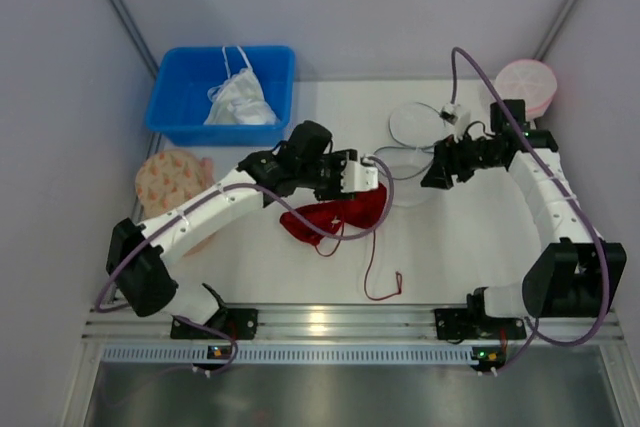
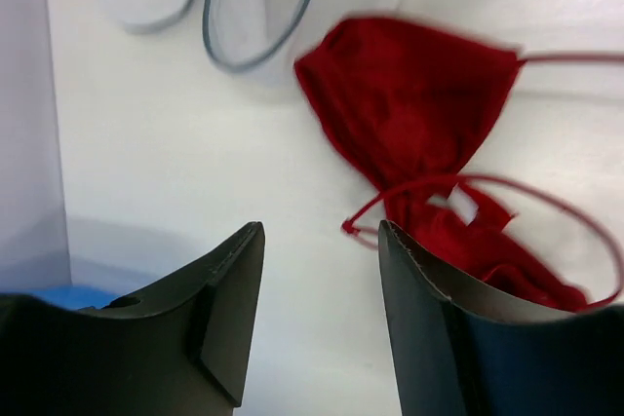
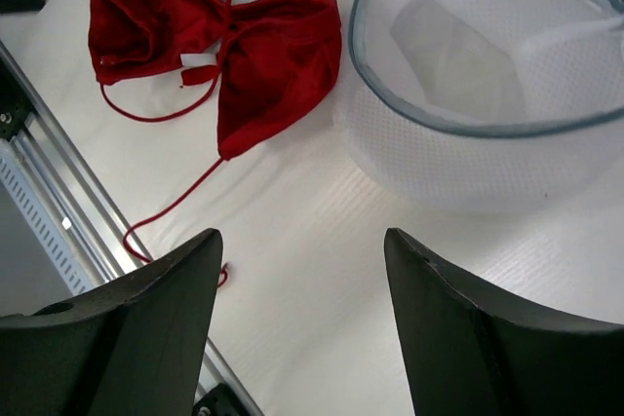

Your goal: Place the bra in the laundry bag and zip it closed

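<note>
My left gripper is on its way to the strap's looped end (image 1: 399,277), which lies free near the bar, clear of the dark-red bra. It should go on toward that loop (image 1: 399,283) and close there.
The dark-red bra (image 1: 332,217) lies crumpled on the white table, and one long string strap trails toward the near rail. It also shows in the left wrist view (image 2: 414,109) and the right wrist view (image 3: 268,56). The white mesh laundry bag (image 1: 412,127) lies open behind and to the right of it. Its dark wire rims show in the left wrist view (image 2: 258,17) and its mouth in the right wrist view (image 3: 468,65). My left gripper (image 1: 380,179) is open and empty above the bra's far edge (image 2: 320,231). My right gripper (image 1: 431,179) is open and empty beside the bag (image 3: 302,236).
A blue bin (image 1: 175,97) at the back left holds a white garment (image 1: 240,102). A beige patterned disc (image 1: 168,182) lies at the left by my left arm. A pink round mesh bag (image 1: 527,82) sits at the back right. A metal rail (image 1: 320,322) runs along the near edge.
</note>
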Controlling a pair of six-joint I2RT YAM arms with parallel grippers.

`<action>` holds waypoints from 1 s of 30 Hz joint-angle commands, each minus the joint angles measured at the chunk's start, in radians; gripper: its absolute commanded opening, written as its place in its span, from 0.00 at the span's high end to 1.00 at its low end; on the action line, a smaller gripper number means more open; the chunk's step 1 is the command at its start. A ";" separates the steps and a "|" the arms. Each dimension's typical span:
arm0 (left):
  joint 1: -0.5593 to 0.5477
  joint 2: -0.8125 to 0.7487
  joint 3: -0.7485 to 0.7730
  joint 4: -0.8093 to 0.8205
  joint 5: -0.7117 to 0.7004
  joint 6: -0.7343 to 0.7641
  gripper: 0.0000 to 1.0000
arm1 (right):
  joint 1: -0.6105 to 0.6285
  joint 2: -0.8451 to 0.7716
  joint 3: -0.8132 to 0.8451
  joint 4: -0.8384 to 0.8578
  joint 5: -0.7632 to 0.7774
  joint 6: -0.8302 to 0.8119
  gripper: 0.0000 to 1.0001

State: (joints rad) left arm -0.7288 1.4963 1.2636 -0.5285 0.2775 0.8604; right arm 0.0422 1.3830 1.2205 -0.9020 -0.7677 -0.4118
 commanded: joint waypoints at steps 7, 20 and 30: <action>-0.395 0.079 0.092 -0.011 0.009 -0.434 0.48 | -0.223 -0.128 -0.039 -0.158 -0.100 -0.108 0.32; -0.534 0.433 0.301 -0.068 -0.101 -0.950 0.45 | -0.343 -0.165 -0.085 -0.218 -0.114 -0.196 0.33; -0.531 0.538 0.339 -0.117 -0.190 -1.000 0.48 | -0.355 -0.173 -0.145 -0.210 -0.119 -0.226 0.33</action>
State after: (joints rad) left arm -1.2594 2.0274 1.5726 -0.6193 0.1272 -0.0971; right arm -0.2935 1.2427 1.0847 -1.1164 -0.8566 -0.5957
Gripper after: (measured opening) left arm 0.523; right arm 0.667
